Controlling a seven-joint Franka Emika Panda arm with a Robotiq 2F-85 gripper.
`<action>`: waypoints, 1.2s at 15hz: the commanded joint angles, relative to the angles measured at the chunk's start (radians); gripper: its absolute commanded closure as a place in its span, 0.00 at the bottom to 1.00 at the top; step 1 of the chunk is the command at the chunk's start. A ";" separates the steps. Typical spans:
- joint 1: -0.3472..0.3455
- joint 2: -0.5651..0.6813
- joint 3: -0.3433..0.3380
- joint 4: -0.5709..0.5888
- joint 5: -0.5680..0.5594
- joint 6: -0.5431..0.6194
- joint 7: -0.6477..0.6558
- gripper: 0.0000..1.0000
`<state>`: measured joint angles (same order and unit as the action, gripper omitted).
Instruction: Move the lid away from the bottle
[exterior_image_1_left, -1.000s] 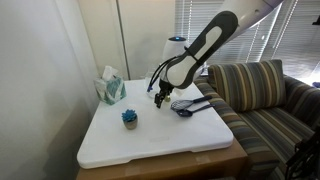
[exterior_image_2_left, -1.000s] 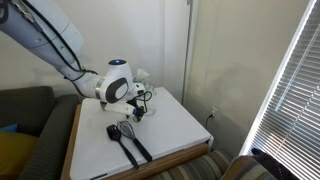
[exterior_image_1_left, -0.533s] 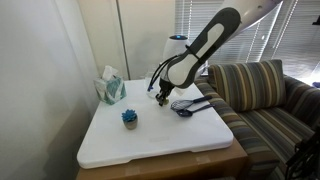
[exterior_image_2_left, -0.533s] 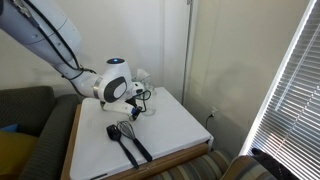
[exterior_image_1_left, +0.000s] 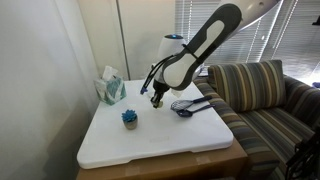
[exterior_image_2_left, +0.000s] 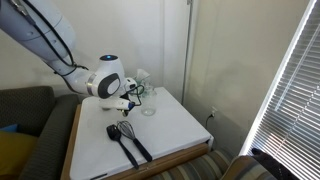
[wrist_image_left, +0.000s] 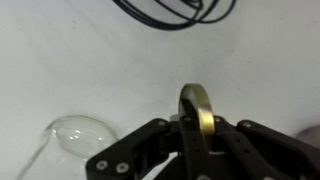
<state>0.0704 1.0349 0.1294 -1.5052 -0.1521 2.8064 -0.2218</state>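
Observation:
My gripper is holding the lid, which stands on edge (wrist_image_left: 198, 103) close to the bottle, so I should move the lid to clear space (exterior_image_2_left: 96, 142) beside the spoon and tilt it flat.
In the wrist view my gripper (wrist_image_left: 197, 128) is shut on the lid (wrist_image_left: 198, 104), a pale yellowish disc held on edge between the black fingers. The bottle (wrist_image_left: 68, 142), clear glass, stands on the white surface at the lower left of that view, apart from the lid. In an exterior view the bottle (exterior_image_2_left: 148, 104) stands uncovered just to the right of the gripper (exterior_image_2_left: 129, 103). In an exterior view the gripper (exterior_image_1_left: 155, 100) hangs over the middle of the white table top (exterior_image_1_left: 150, 148); the bottle is not clear there.
A tissue box (exterior_image_1_left: 111, 88) stands at the back of the table and a small grey-brown pot (exterior_image_1_left: 130, 118) in front of it. Dark spoon-like utensils (exterior_image_1_left: 190, 105) lie near the striped couch (exterior_image_1_left: 262, 95). The black wires of a whisk loop across the top of the wrist view.
The jaws have closed on the lid. The gripper has since shifted sideways off the bottle, carrying the lid with it and leaving the bottle uncovered.

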 joint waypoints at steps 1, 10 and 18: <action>-0.012 -0.026 0.076 -0.030 -0.031 -0.004 -0.131 0.98; -0.077 -0.081 0.167 -0.079 0.012 -0.186 -0.251 0.98; -0.208 -0.092 0.277 -0.087 0.080 -0.366 -0.503 0.98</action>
<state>-0.0591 0.9702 0.3308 -1.5620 -0.1252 2.5437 -0.5744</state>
